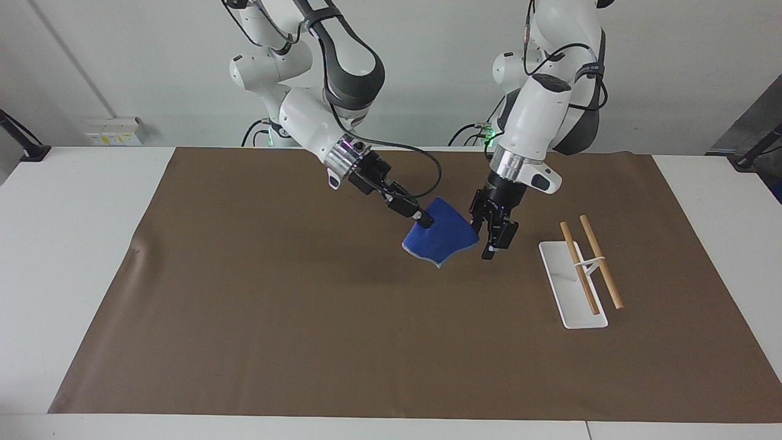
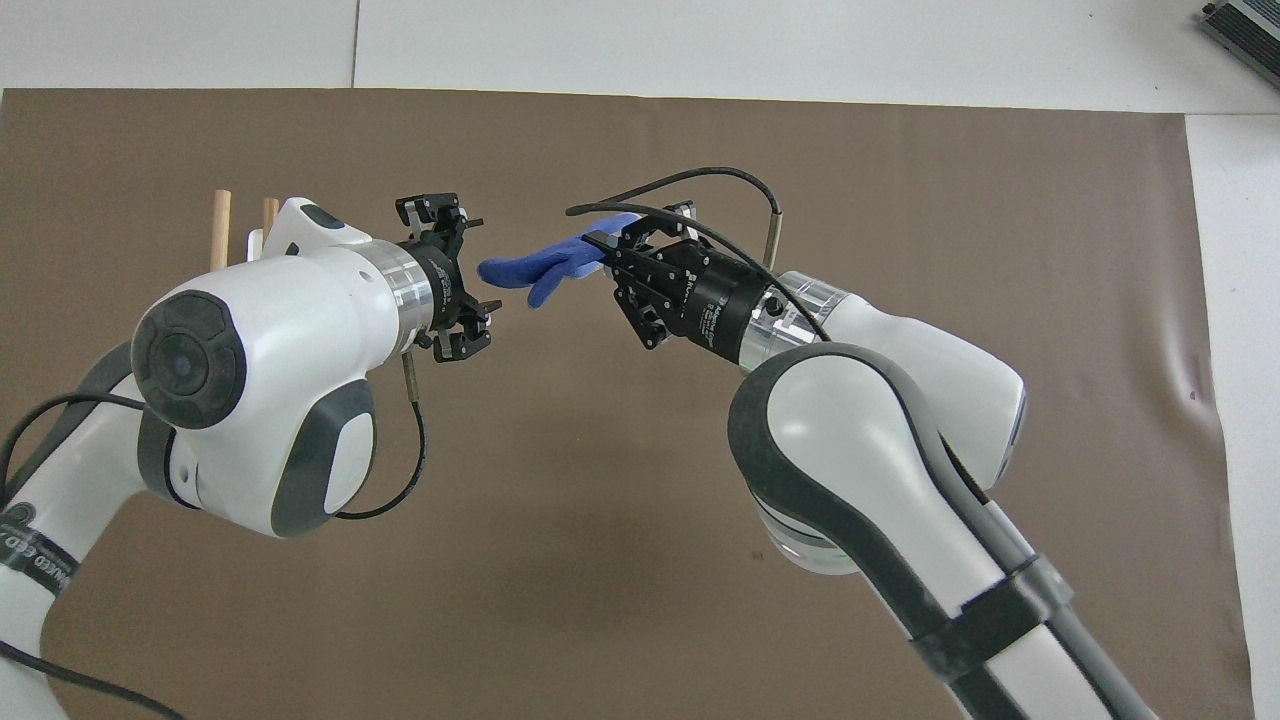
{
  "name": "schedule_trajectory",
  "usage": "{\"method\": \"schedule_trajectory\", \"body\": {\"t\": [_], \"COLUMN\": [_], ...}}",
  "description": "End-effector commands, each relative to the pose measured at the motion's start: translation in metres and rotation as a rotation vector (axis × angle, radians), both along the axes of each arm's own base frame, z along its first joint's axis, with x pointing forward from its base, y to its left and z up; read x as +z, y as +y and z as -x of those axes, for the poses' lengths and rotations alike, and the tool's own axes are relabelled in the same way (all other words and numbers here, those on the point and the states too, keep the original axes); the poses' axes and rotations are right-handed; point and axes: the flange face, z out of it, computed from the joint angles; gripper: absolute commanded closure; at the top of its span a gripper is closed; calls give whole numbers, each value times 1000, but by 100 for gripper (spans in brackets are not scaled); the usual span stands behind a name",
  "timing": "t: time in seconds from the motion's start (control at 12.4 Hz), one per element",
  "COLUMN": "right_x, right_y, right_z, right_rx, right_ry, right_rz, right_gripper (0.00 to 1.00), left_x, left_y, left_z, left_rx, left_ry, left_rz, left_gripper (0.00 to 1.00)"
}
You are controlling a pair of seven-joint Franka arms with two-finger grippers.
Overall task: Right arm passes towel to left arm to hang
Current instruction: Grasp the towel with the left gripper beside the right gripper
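I expect the blue towel (image 2: 525,269) to bend and drape over the rods when I draw it across them, because it is soft cloth (image 2: 560,270) that hangs limp from my right gripper.
My right gripper (image 1: 423,221) is shut on one corner of the blue towel (image 1: 445,238) and holds it in the air over the middle of the brown mat; the towel hangs down from it. In the overhead view the towel (image 2: 535,268) sticks out from the right gripper (image 2: 600,245) toward the left gripper (image 2: 486,304). My left gripper (image 1: 482,242) is open, at the towel's free edge, lower than the right gripper. I cannot tell whether it touches the cloth.
A white rack base (image 1: 565,287) with two wooden rods (image 1: 602,263) stands on the brown mat (image 1: 244,293) toward the left arm's end. In the overhead view the rods (image 2: 220,228) are mostly hidden by the left arm.
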Motion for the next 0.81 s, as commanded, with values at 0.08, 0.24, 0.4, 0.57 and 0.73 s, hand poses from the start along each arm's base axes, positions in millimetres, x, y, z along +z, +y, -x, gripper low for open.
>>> {"method": "schedule_trajectory", "body": {"t": [0.08,0.24,0.4,0.57,0.73], "right_x": [-4,-7,-6,-6,-6], "right_y": [1,0,-1,-1,-1], "right_z": [1,2,2,2,2], "right_rx": [-11,-11,-14,-14,-13], "right_ry": [-15,-11,-10,-10,-9], "right_rz": [5,8,5,5,4], "right_gripper": [100,100,100,100,100], "left_x": [21,22,16,8,1], "left_y": [-16,-21,-20,-18,-16], "left_z": [1,4,7,10,9], "left_rx": [-12,-19,-29,-39,-54], "left_ry": [-19,-22,-15,-10,-16], "left_rz": [44,49,36,24,16], "left_gripper": [15,22,38,67,87]}}
